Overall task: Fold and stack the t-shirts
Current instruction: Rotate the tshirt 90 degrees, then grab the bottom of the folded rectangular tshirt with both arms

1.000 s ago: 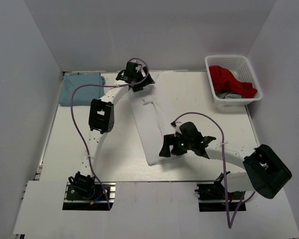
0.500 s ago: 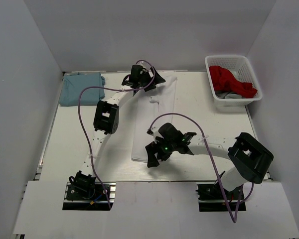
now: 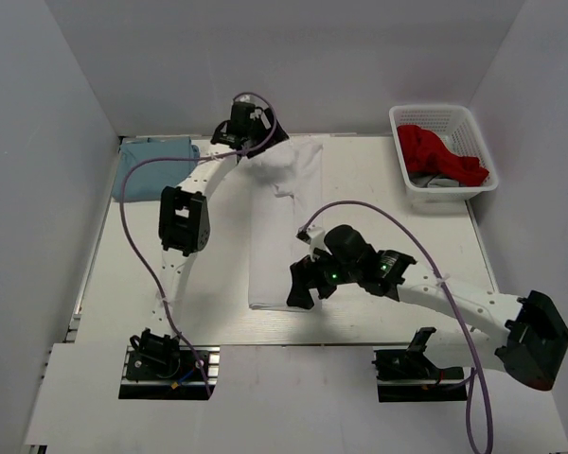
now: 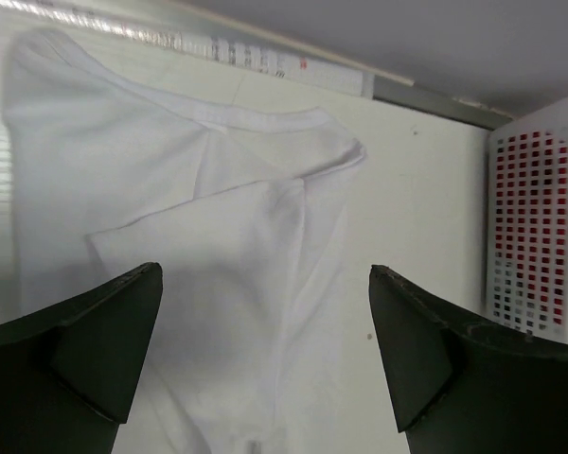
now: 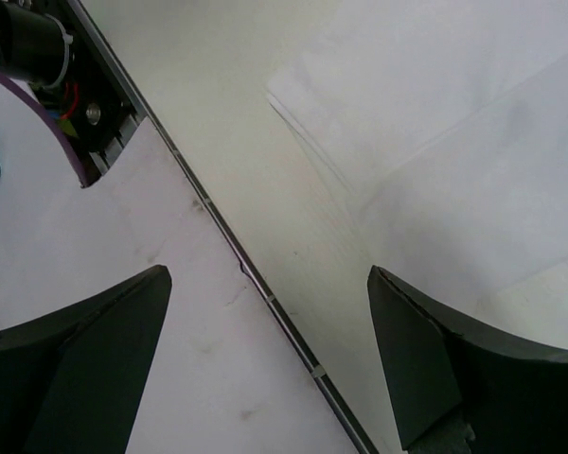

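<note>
The long strip (image 3: 273, 238) is lying thin and flat, so the white t-shirt's hem end (image 3: 269, 304) will fold over when the robot carries it, while the t-shirt's collar stays.
The white shirt (image 3: 286, 222) lies on the table folded lengthwise into a long narrow strip, collar end far, hem end near. Its collar and a folded sleeve show in the left wrist view (image 4: 208, 189); its near corner shows in the right wrist view (image 5: 454, 123). My left gripper (image 3: 251, 142) is open and empty over the collar end. My right gripper (image 3: 303, 288) is open and empty, just off the strip's near right corner. The light blue t-shirt (image 3: 150, 165) lies folded at the far left corner of the table.
A white basket (image 3: 442, 149) holding a red garment (image 3: 440, 154) stands at the far right; its wall shows in the left wrist view (image 4: 535, 218). The table's near edge seam (image 5: 256, 274) runs under my right gripper. White walls enclose the table.
The white shirt went from an angled lie to a straight one. My left gripper swung right, then back left. My right gripper moved left along the near end, and both now stand open.
</note>
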`<move>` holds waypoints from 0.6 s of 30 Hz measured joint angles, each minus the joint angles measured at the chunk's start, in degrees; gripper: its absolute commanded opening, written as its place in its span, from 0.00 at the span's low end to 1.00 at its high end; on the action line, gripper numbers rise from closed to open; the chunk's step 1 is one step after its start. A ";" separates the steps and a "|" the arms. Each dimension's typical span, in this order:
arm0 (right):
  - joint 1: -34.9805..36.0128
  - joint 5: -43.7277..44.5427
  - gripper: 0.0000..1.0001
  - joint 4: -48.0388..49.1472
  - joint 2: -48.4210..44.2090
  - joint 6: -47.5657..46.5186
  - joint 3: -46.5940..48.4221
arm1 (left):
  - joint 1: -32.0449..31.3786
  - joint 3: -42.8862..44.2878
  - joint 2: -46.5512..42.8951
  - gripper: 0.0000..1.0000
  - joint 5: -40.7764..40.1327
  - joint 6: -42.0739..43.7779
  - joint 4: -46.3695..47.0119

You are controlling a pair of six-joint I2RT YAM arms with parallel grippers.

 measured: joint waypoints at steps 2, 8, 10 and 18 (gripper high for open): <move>-0.02 1.55 0.90 -1.42 -2.08 1.20 -0.02 | 0.59 -1.88 -4.26 1.00 -0.70 1.75 -0.92; 0.00 3.61 0.90 -3.28 -3.48 3.91 -1.57 | 0.94 -3.91 -13.79 1.00 -1.33 5.97 -2.84; -0.02 6.05 0.90 -3.72 -3.56 6.10 -3.04 | 0.92 -6.10 -16.17 1.00 -1.22 7.50 -4.59; -1.18 20.70 0.90 -5.84 -5.79 16.26 -6.36 | -1.55 -58.38 -42.80 1.00 -0.39 7.54 -3.32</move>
